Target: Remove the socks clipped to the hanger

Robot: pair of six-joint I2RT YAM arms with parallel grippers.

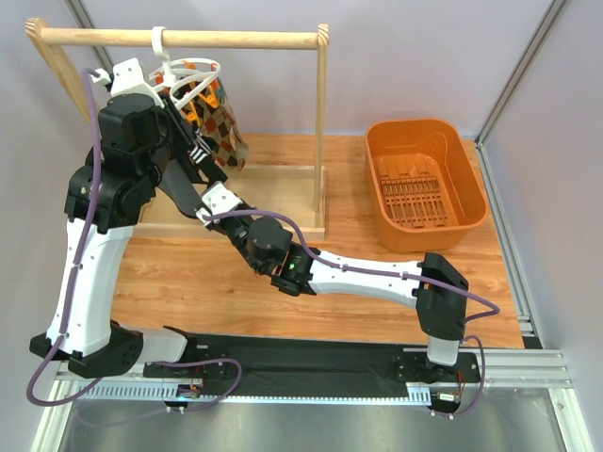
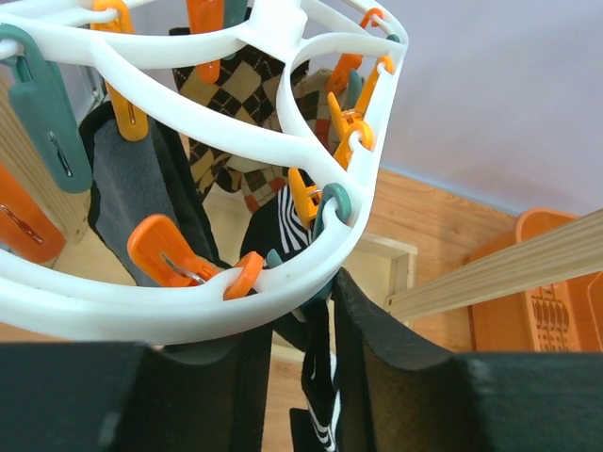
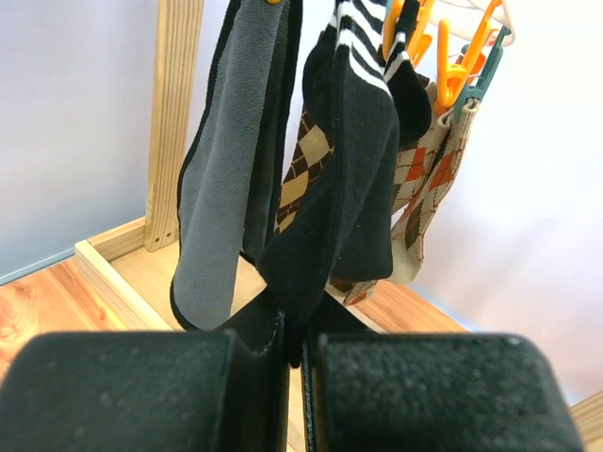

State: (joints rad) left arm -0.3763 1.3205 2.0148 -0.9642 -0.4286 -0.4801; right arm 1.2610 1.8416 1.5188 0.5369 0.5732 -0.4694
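My left gripper should open and squeeze the clip squarely before my right gripper pulls, because the teal clip slants behind the hanger's ring (image 2: 332, 247) at my left gripper's fingers.
The white ring hanger (image 1: 185, 73) hangs by its hook from the wooden rail, with socks (image 1: 222, 132) clipped under it. In the left wrist view its ring (image 2: 188, 301) crosses just above my left gripper (image 2: 303, 358). The jaws stand narrow around a teal clip (image 2: 317, 290) that holds a black sock with white stripes (image 2: 325, 395). My right gripper (image 3: 303, 377) is below, shut on the toe of that black striped sock (image 3: 344, 160). A grey-lined black sock (image 3: 221, 188) and argyle socks (image 3: 429, 188) hang beside it. Orange clips (image 2: 170, 250) dangle round the ring.
The wooden rail frame (image 1: 188, 39) stands at the back left on its base tray (image 1: 283, 202). An orange basket (image 1: 426, 179) sits at the back right. Both arms crowd the space under the rail.
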